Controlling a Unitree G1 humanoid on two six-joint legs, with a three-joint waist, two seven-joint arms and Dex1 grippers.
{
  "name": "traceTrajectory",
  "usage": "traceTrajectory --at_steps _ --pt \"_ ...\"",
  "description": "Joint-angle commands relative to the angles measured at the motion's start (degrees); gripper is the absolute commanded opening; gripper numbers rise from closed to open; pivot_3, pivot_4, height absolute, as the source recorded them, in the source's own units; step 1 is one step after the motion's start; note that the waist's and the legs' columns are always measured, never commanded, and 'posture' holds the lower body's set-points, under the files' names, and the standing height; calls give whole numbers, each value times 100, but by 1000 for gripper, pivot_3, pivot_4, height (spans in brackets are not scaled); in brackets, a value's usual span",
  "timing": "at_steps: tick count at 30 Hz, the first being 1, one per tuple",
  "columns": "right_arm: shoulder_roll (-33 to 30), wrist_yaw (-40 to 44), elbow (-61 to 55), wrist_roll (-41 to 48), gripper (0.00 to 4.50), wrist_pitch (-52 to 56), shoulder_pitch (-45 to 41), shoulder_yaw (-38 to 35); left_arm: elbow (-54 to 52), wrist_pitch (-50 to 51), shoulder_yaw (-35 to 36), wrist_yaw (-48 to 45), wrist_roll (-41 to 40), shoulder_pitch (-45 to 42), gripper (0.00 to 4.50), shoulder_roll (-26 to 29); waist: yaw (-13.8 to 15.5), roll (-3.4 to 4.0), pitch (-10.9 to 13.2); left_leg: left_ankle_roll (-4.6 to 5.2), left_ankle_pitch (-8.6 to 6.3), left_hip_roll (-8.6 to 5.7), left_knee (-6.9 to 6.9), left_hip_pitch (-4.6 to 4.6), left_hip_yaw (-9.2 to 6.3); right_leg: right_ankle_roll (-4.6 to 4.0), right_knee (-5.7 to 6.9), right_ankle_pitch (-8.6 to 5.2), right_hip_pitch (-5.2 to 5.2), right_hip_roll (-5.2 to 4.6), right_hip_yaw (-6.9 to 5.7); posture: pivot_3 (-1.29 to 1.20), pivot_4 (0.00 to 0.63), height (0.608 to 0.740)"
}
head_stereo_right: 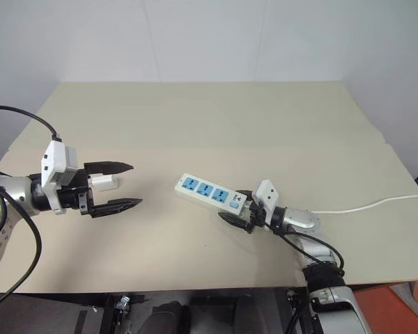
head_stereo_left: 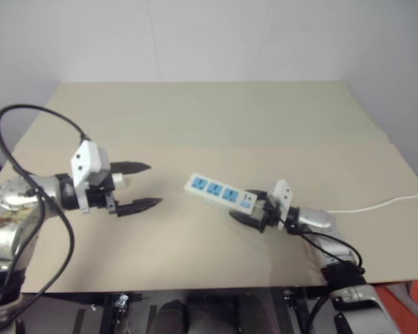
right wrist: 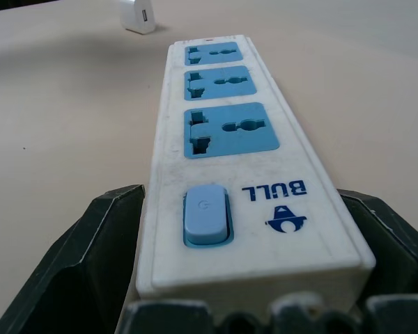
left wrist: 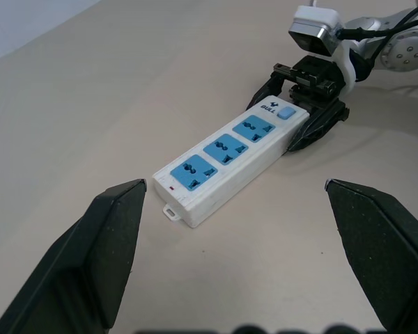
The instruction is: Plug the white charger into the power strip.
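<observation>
The white charger [head_stereo_left: 121, 181] looks about as narrow as a blue socket face [head_stereo_left: 230, 194], so I expect it to leave the neighboring socket faces open when I push it in.
The power strip [head_stereo_left: 219, 193], a long white bar with three blue socket faces, lies at an angle on the beige table [head_stereo_left: 216, 118]. Its blue switch [right wrist: 207, 214] is at the end nearest my right arm. My right gripper [head_stereo_left: 245, 206] is open, one black finger on each side of that switch end. The white charger [head_stereo_right: 104, 183] is a small block lying on the table at the left; it also appears beyond the strip's far end as the charger [right wrist: 137, 15]. My left gripper [head_stereo_right: 135, 185] hovers open over that spot, pointing toward the strip, with nothing between its fingers.
The strip's thin white cord [head_stereo_left: 376, 205] runs off to the table's right edge. A black cable [head_stereo_left: 35, 115] loops above my left arm. A seam [head_stereo_left: 265, 146] crosses the tabletop behind the strip.
</observation>
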Motion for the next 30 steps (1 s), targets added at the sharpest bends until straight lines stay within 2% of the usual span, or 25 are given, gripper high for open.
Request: traceTrajectory --at_steps 1,5,10,18,21,26,30 --pt "73 44 309 -13 4471 -5 -23 42 -76 -39 196 -57 -106 -86 4500 113 1 0 0 0 0 3 -5 30 -1 -2 -12 -1 32 3 0 0 150 740" --pt "93 158 436 -79 4471 -39 -98 131 -45 -52 199 -89 -91 -107 4500 143 0 -1 -1 0 -1 8 -6 44 -2 -8 -14 1 47 10 0 0 150 740" --pt "90 238 452 -199 3464 -148 -160 235 -51 -56 221 -106 -92 -104 4500 174 -8 -1 -1 0 0 16 -6 45 -3 -13 -11 5 45 22 3 0 150 740" --pt "89 350 384 -187 3465 -287 -257 268 79 -70 278 -114 -87 -100 4500 183 -14 -1 0 0 0 27 -6 44 -2 -22 -12 10 41 36 8 0 150 740" --pt "24 608 269 -68 3465 -233 -394 271 460 -83 291 -128 -19 -249 4500 223 -13 0 0 0 -1 36 -7 42 -2 -25 -13 11 36 45 8 0 150 740" --pt "-116 1242 366 24 3465 -328 -821 329 1233 -193 129 -242 237 -825 4500 403 -4 2 6 0 0 43 -8 33 -1 -30 -14 13 24 54 6 0 150 740" --pt "-176 1882 341 63 3465 -365 -1043 531 1837 -99 -321 -302 728 -1468 4500 662 -2 2 6 0 -1 43 -10 29 -2 -30 -19 13 23 55 3 0 150 740"
